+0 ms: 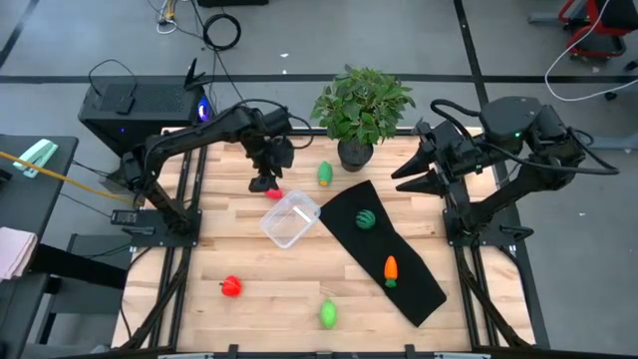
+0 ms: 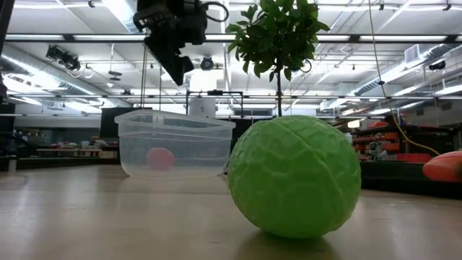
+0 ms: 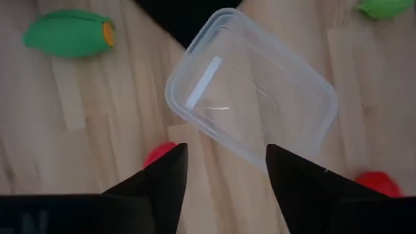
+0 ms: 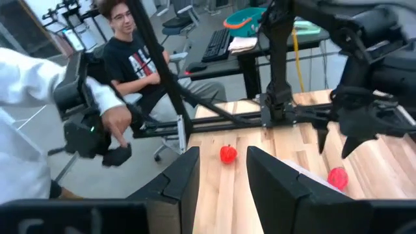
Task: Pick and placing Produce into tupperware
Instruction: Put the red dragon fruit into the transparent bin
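Note:
The red piece is off to one side while my left gripper's fingers point at the tupperware's edge (image 3: 224, 143), so I should move back and get centred over the red piece (image 1: 273, 193).
My left gripper (image 1: 267, 168) (image 3: 226, 170) hangs open above the table's far left part, touching nothing. One red piece (image 1: 271, 189) (image 3: 159, 155) lies below it, beside the clear tupperware (image 1: 290, 219) (image 3: 253, 97) (image 2: 173, 144), which stands empty on the wood. The second red piece (image 1: 231, 287) and a light green ball (image 1: 328, 314) (image 2: 296, 177) lie near the front edge. Another light green piece (image 1: 325, 175) (image 3: 68, 32) lies by the plant pot. The dark green round piece (image 1: 366, 219) and the carrot (image 1: 391, 269) rest on the black mat. My right gripper (image 4: 224, 172) waits open at the right.
A potted leafy plant (image 1: 361, 110) stands at the far edge, between the arms. A long black mat (image 1: 384, 249) runs slantwise across the table's right half. Bare wood shows between the tupperware and the near edge. People (image 4: 136, 58) are beyond the table's left side.

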